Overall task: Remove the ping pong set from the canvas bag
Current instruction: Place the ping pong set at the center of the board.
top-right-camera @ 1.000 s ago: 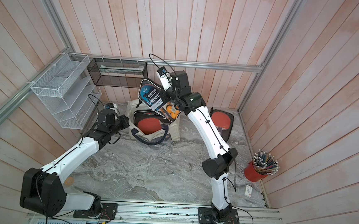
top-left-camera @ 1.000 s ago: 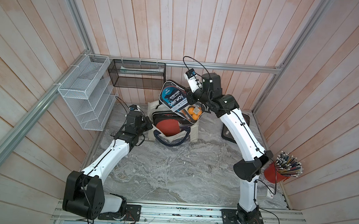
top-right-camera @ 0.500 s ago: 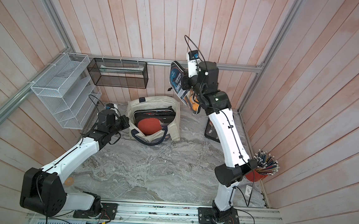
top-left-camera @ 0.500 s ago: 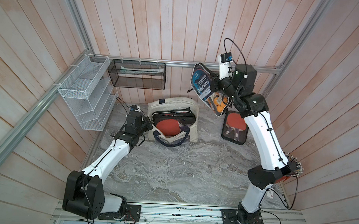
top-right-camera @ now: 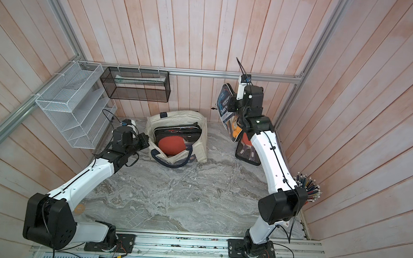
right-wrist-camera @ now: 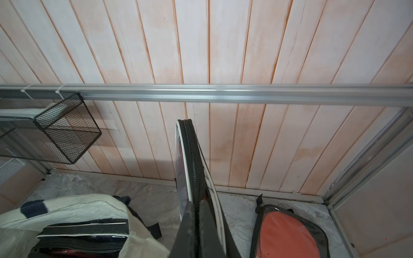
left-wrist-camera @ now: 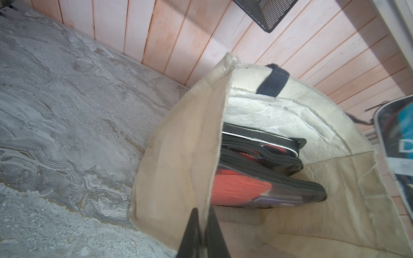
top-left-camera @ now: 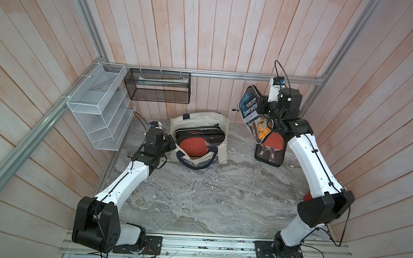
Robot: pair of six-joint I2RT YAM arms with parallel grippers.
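I see the blue-labelled set [top-left-camera: 249, 104] hanging clear of the bag and the table [top-left-camera: 238, 146] beside the bag free, so I should keep lowering my right gripper until the set rests there.
The cream canvas bag [top-left-camera: 223, 125] [top-right-camera: 202, 146] stands open at the back of the table, with black paddle cases [top-left-camera: 200, 135] and a red paddle face showing inside. My left gripper [top-left-camera: 172, 144] [left-wrist-camera: 202, 212] is shut on the bag's left rim. My right gripper [top-left-camera: 261, 108] [right-wrist-camera: 195, 206] is shut on the zippered edge of a blue-labelled ping pong set [top-left-camera: 249, 110] [right-wrist-camera: 192, 156]. It holds the set upright in the air by the back right wall. Below it, another ping pong set [top-left-camera: 269, 155] [right-wrist-camera: 288, 234] lies on the table.
A white wire shelf [top-left-camera: 100, 107] and a black mesh basket [top-left-camera: 157, 86] hang on the back left walls. A red cup of pencils [top-right-camera: 307, 187] stands by the right wall behind my right arm. An aluminium rail [right-wrist-camera: 223, 92] runs along the back wall.
My right arm has carried the blue-labelled set from above the bag across to the back right corner, over the set lying there. My left gripper has kept its hold on the bag.
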